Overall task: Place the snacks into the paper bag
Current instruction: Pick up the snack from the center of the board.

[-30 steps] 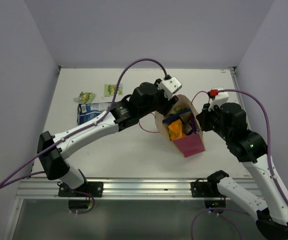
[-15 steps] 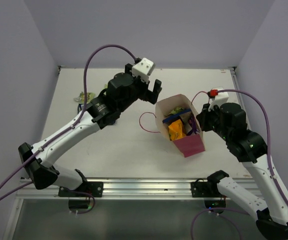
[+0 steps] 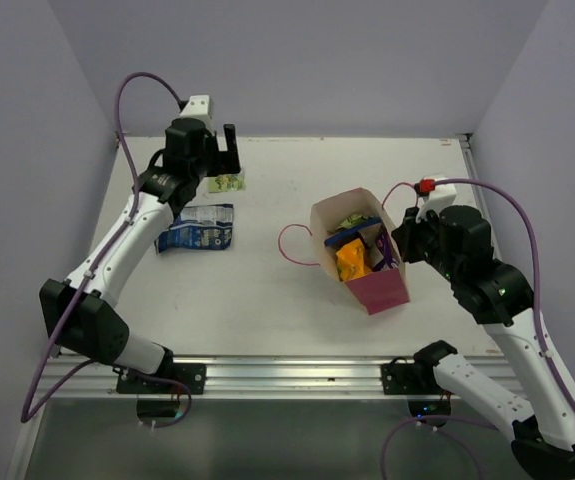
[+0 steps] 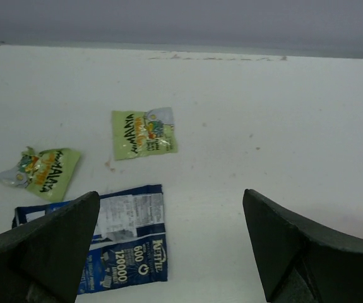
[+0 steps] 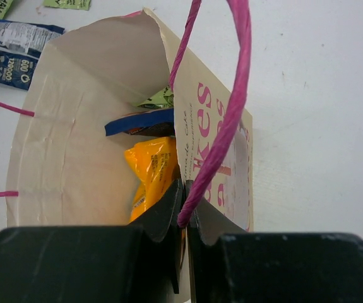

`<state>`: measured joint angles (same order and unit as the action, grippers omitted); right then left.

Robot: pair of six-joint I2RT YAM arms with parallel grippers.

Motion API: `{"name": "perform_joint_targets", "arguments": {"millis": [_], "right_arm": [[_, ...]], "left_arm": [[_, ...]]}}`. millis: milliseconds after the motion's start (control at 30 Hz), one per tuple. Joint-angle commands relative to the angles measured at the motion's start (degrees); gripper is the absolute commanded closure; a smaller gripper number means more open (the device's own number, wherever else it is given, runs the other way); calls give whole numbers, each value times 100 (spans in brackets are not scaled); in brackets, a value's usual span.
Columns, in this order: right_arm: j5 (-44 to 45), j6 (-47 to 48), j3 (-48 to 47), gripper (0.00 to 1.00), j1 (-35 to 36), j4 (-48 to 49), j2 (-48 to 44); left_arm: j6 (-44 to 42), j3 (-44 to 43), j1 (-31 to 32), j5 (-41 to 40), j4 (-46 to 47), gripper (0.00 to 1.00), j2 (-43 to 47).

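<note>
The crumpled green packet lies in the open beyond the dark blue packet, so my left gripper should keep moving down toward it with its fingers open until they are on both sides of its middle (image 4: 45, 171).
The paper bag (image 3: 375, 287) stands right of centre, mouth open. My right gripper (image 3: 399, 242) is shut on its printed right wall and pink cord handle (image 5: 232, 95); the jaws (image 5: 184, 201) pinch the rim. Inside lie an orange packet (image 5: 153, 170), a dark blue packet (image 5: 140, 123) and a green one (image 5: 159, 98). My left gripper (image 3: 217, 150) is open and empty above the far left of the table. Below it (image 4: 170, 202) lie a dark blue packet (image 4: 115, 243) and two green packets (image 4: 143, 132) (image 4: 40, 172).
The bag's other pink cord loop (image 3: 292, 245) sticks out over the table left of the bag. Grey walls close in the table at the back and on both sides. An aluminium rail (image 3: 287, 375) runs along the near edge.
My left arm has swung from the bag's mouth to the far left, above the loose packets, with its jaws open. The right gripper and the bag have not moved.
</note>
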<state>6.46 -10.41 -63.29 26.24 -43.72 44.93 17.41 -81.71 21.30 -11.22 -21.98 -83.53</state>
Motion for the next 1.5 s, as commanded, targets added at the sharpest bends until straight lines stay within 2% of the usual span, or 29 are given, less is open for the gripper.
{"name": "perform_joint_targets", "arguments": {"millis": [0, 133, 267, 367, 600, 867, 1100, 1467], "right_arm": [[-110, 57, 9, 93, 4, 242, -45], [-241, 31, -8, 93, 4, 242, -63], [-355, 4, 18, 93, 13, 233, -72], [-487, -48, 106, 93, 13, 312, -98], [-549, -66, 132, 94, 13, 330, -54], [-497, -40, 88, 94, 13, 250, -10], [-453, -48, 80, 94, 4, 207, 25], [-347, -31, 18, 94, 4, 163, 104]], "left_arm": [[-140, 50, -223, -915, -237, 2, -251], [-615, -20, -267, -2082, -211, 2, -620], [-1299, -46, -354, -2437, 96, 2, -1120], [-1887, -64, -460, -2437, 466, 3, -1542], [-2531, -257, -785, -2235, 835, 8, -2457], [-2663, -565, -1137, -2112, 914, 16, -3415], [-2690, -811, -1312, -1875, 985, 25, -3855], [-2795, -882, -1321, -1945, 1266, 30, -4478]]}}
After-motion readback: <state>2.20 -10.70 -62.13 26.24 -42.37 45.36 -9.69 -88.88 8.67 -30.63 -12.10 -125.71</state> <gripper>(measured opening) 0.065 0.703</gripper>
